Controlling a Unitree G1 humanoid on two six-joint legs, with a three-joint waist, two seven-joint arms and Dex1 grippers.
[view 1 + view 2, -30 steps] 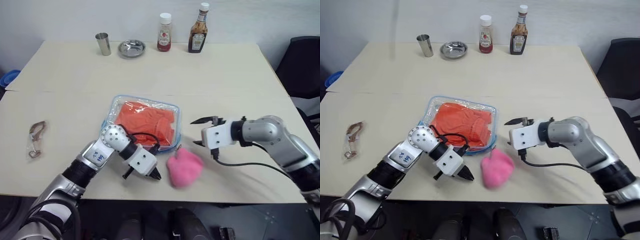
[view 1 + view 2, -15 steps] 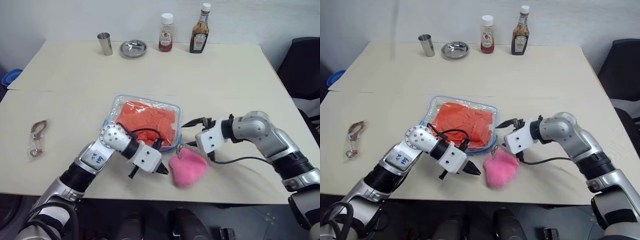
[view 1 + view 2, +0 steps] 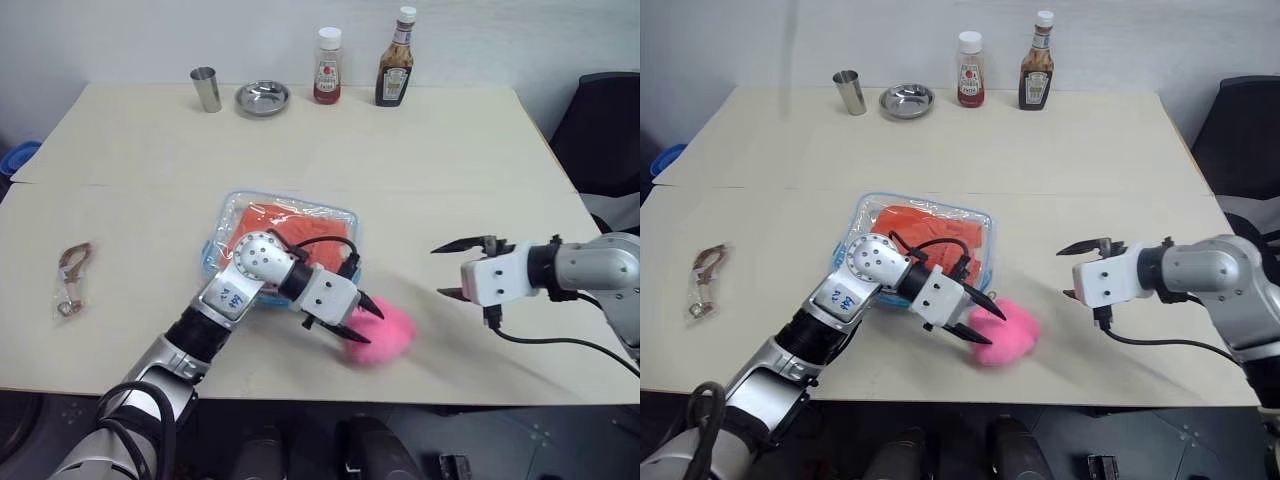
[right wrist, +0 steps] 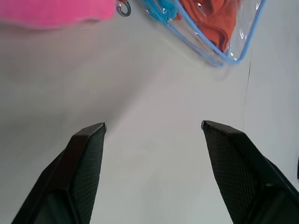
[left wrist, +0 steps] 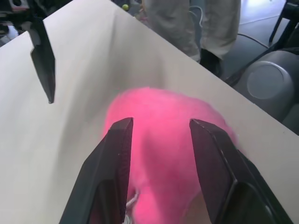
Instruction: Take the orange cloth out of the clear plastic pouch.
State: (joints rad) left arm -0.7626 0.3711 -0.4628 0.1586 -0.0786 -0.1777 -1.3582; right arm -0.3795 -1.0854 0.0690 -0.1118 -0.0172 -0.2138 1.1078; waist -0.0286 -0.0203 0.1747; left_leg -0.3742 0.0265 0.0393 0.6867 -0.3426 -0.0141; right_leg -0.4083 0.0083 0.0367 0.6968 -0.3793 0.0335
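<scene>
I expect the pink plush ball (image 3: 382,334) to move the pouch's zipper along the pouch's near edge when I pull, because metal links (image 5: 131,205) show beside the ball.
The clear plastic pouch (image 3: 224,226) lies flat mid-table with the orange cloth (image 3: 290,220) inside it. My left arm reaches across the pouch's near edge. The left gripper (image 3: 362,322) is open, and its fingers (image 5: 117,140) straddle a fluffy pink plush charm (image 3: 385,335) just right of the pouch. My right gripper (image 3: 455,268) is open and empty, hovering over bare table well right of the charm. The right wrist view shows the pouch corner (image 4: 224,51) with the cloth (image 4: 210,14) in it, beyond the open fingers (image 4: 88,144).
A small clear packet with a brown clip (image 3: 70,278) lies at the left. A steel cup (image 3: 206,88), a steel bowl (image 3: 263,97) and two sauce bottles (image 3: 327,65) stand along the table's far edge. A dark chair (image 3: 610,130) is at the right.
My left gripper has swung right to the pink charm and its fingers have spread apart. My right gripper has drawn back to the right, away from the pouch and charm.
</scene>
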